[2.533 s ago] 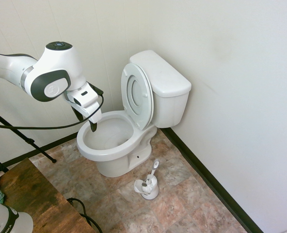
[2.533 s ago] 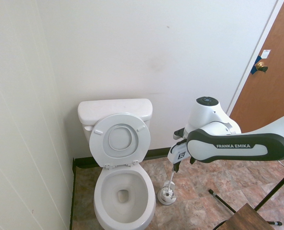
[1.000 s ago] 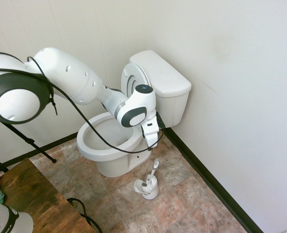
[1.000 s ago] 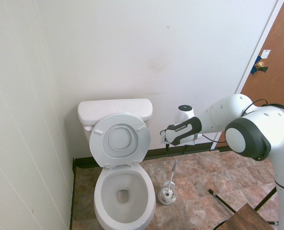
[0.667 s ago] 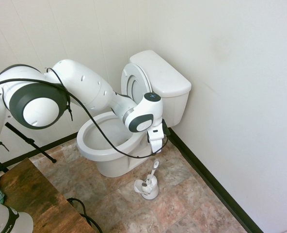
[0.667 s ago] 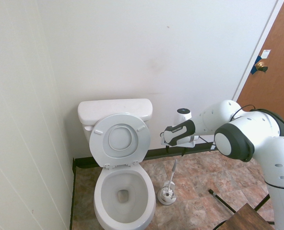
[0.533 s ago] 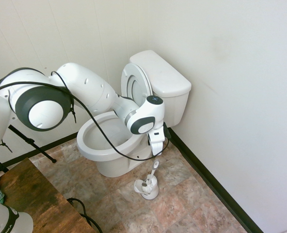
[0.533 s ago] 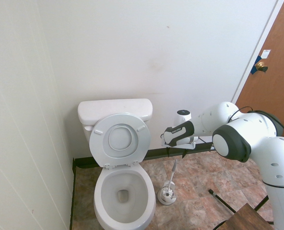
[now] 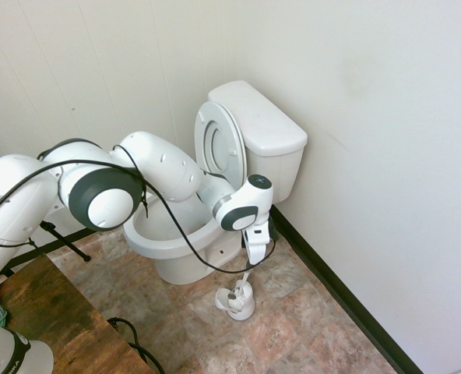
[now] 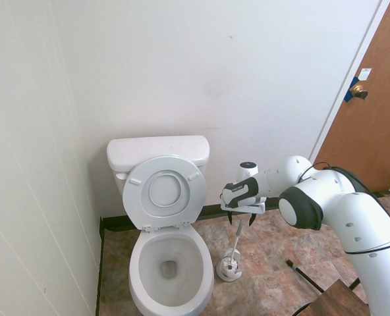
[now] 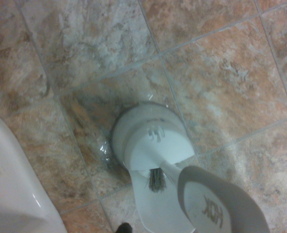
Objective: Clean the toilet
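Clear tape glints [image 11: 105,149] around the base of the white holder, so the brush [image 9: 243,286] will come out and the holder will stay standing when the robot raises the brush's handle.
The white toilet [image 9: 180,263] stands in the corner with its seat and lid [image 10: 165,192] raised against the tank [image 10: 157,151]. Its bowl [image 10: 142,276] shows bare. My gripper [image 10: 240,214] points down to the right of the bowl, open, its fingers on either side of the top of a white toilet brush handle [image 10: 236,238]. The brush stands in its small white holder [image 9: 237,302] on the floor. In the wrist view the holder [image 11: 146,138] lies straight below, the grey handle end [image 11: 216,208] close up, and the toilet's base [image 11: 12,194] at the edge.
Brown stone-look tiles [image 9: 293,312] cover the floor. White walls close in behind and beside the toilet, with a dark baseboard [image 9: 332,288]. A wooden door [image 10: 379,118] is at the right and a wooden tabletop [image 9: 51,319] near the front.
The arm has stayed on the bowl's right side and come down, so the open gripper now sits around the top of the brush handle.
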